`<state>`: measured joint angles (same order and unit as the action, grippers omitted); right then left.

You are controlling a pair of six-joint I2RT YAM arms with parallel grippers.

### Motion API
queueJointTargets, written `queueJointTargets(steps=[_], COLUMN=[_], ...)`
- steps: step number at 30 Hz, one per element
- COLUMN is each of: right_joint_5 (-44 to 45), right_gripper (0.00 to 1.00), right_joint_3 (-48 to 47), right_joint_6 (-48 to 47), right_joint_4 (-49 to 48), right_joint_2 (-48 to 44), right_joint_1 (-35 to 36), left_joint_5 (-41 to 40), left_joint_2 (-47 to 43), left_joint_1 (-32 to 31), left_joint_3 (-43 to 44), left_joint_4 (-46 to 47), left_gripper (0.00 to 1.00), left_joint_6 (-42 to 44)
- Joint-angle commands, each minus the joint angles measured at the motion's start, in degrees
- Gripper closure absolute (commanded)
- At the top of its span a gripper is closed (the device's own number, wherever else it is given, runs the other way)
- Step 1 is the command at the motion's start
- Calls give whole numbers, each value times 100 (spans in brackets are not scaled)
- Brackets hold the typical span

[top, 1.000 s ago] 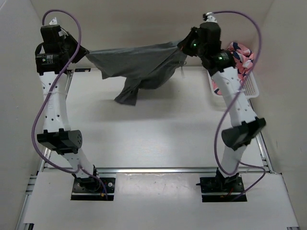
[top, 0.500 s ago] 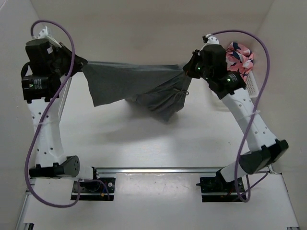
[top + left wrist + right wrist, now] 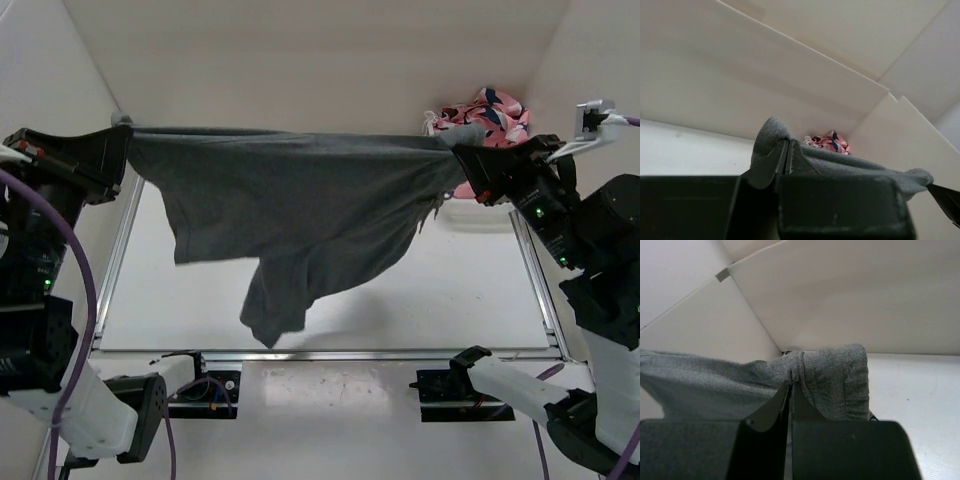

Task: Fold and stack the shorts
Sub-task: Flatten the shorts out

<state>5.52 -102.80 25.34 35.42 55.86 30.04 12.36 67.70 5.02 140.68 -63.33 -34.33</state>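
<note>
One leg of the grey shorts hangs crooked under the taut top edge (image 3: 290, 133), so next I put the shorts down and make that leg (image 3: 282, 300) straight with my left gripper.
The grey shorts (image 3: 300, 215) hang stretched wide in the air between both arms, high above the table, with one leg drooping low at the middle. My left gripper (image 3: 122, 150) is shut on the left end of the taut top edge; in the left wrist view the fabric (image 3: 771, 135) bunches over the closed fingertips (image 3: 778, 152). My right gripper (image 3: 462, 160) is shut on the right end; in the right wrist view the grey cloth (image 3: 835, 377) is pinched at its closed fingertips (image 3: 782, 395).
A white basket (image 3: 480, 215) at the back right holds pink patterned clothes (image 3: 485, 115), also seen in the left wrist view (image 3: 827, 142). White walls enclose the table (image 3: 480, 300) on three sides. Metal rails run along its edges.
Both arms have risen towards the camera and spread further apart. The shorts went from sagging and bunched to pulled taut and spread wide.
</note>
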Motion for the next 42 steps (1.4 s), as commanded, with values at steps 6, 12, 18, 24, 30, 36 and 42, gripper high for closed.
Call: queueJointTargets(steps=[6, 12, 18, 24, 30, 36, 42], right_joint_5=[1821, 2050, 1584, 1585, 961, 213, -542], right_gripper=[100, 100, 18, 10, 12, 45, 69], right_joint_3=[682, 1105, -1299, -1350, 694, 2928, 4179], right_joint_6=[-249, -302, -249, -257, -65, 488, 972], right_joint_4=[545, -131, 627, 705, 554, 255, 97], right_joint_2=[618, 2251, 5485, 5738, 4517, 3249, 2273], right_joint_1=[-174, -323, -745, -745, -745, -860, -1176], left_joint_5=[-719, -638, -691, -928, -1297, -1350, -1227], left_joint_2=[603, 2253, 5416, 5372, 3991, 3311, 2591], left_joint_1=[140, 140, 140, -149, -448, -879, -1757], left_joint_3=[-1858, -2651, -410, -538, -2491, -4381, -6323], left_joint_4=[831, 1314, 772, 486, 752, 989, 1060], left_gripper=[90, 90, 0, 0, 29, 84, 90], left_joint_6=[215, 269, 488, 655, 717, 770, 401])
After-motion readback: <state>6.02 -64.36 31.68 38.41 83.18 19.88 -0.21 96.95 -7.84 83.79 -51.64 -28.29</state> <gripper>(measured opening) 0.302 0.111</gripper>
